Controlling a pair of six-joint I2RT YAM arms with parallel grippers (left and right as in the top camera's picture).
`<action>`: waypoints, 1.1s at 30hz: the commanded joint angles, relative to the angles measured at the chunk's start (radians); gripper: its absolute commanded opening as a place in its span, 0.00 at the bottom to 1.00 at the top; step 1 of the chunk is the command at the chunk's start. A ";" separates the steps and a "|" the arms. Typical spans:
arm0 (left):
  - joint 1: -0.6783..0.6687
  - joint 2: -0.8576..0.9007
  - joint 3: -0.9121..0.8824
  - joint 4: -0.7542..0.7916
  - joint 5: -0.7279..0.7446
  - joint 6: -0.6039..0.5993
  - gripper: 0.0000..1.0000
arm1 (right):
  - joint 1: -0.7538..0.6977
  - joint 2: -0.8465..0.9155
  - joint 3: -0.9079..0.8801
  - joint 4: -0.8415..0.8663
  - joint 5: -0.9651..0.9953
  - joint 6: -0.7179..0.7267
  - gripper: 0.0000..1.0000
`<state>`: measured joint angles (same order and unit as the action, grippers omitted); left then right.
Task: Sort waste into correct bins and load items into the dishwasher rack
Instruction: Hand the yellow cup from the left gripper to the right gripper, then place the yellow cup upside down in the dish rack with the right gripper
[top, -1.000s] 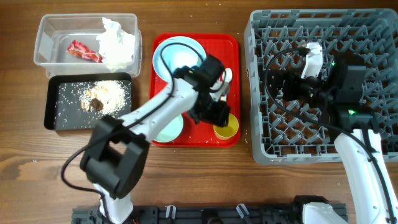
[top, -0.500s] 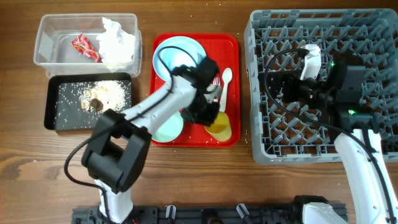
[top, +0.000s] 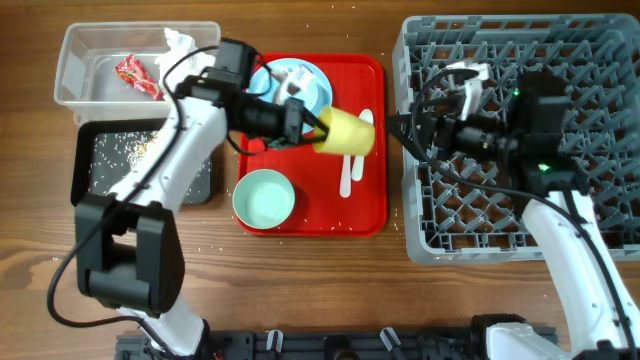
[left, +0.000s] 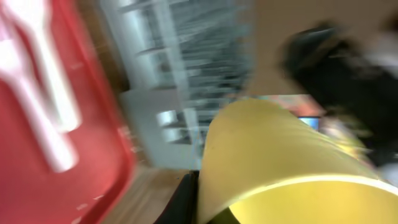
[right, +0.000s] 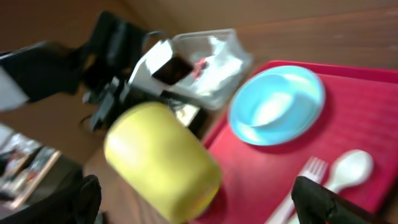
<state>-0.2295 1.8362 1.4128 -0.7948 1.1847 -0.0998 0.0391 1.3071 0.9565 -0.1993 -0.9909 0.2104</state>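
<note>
My left gripper is holding the yellow cup (top: 322, 133) by its rim, short of the dishwasher rack. My right gripper should therefore take hold of the cup's base (top: 363, 138) and load the cup.
My left gripper (top: 322, 128) is shut on the small yellow cup (top: 348, 132), which it holds tipped on its side above the red tray (top: 372, 210). In the left wrist view the cup (left: 273, 155) fills the lower right of the frame, a dark finger (left: 185, 198) against its wall. My right gripper (top: 402, 130) stands open at the left edge of the dishwasher rack (top: 520, 215), facing the cup (right: 161, 158), with nothing between its fingers (right: 323, 199). The pale blue plate (top: 290, 82), a bowl (top: 263, 198), and the white fork (right: 305, 177) and spoon (right: 348, 168) lie on the tray.
At the back left, the clear tub (top: 75, 60) holds a red wrapper (top: 137, 78) and a white napkin (top: 180, 40). In front of it the black tray (top: 90, 185) carries rice grains and scraps. The left arm crosses over both bins.
The left gripper shut on the yellow cup, lifted it off the tray's front right corner and tipped it sideways toward the rack. The right gripper moved left to the rack's edge, still open.
</note>
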 joint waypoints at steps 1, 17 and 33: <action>0.039 -0.015 0.001 0.031 0.312 0.026 0.04 | 0.026 0.039 0.010 0.075 -0.182 0.003 1.00; 0.025 -0.015 0.001 0.048 0.392 0.025 0.04 | 0.204 0.062 0.010 0.364 -0.143 0.116 0.83; 0.024 -0.015 0.001 0.056 0.392 0.025 0.04 | 0.230 0.064 0.010 0.394 -0.143 0.134 0.80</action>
<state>-0.2012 1.8362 1.4128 -0.7429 1.5600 -0.0902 0.2512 1.3640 0.9565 0.1749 -1.1172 0.3405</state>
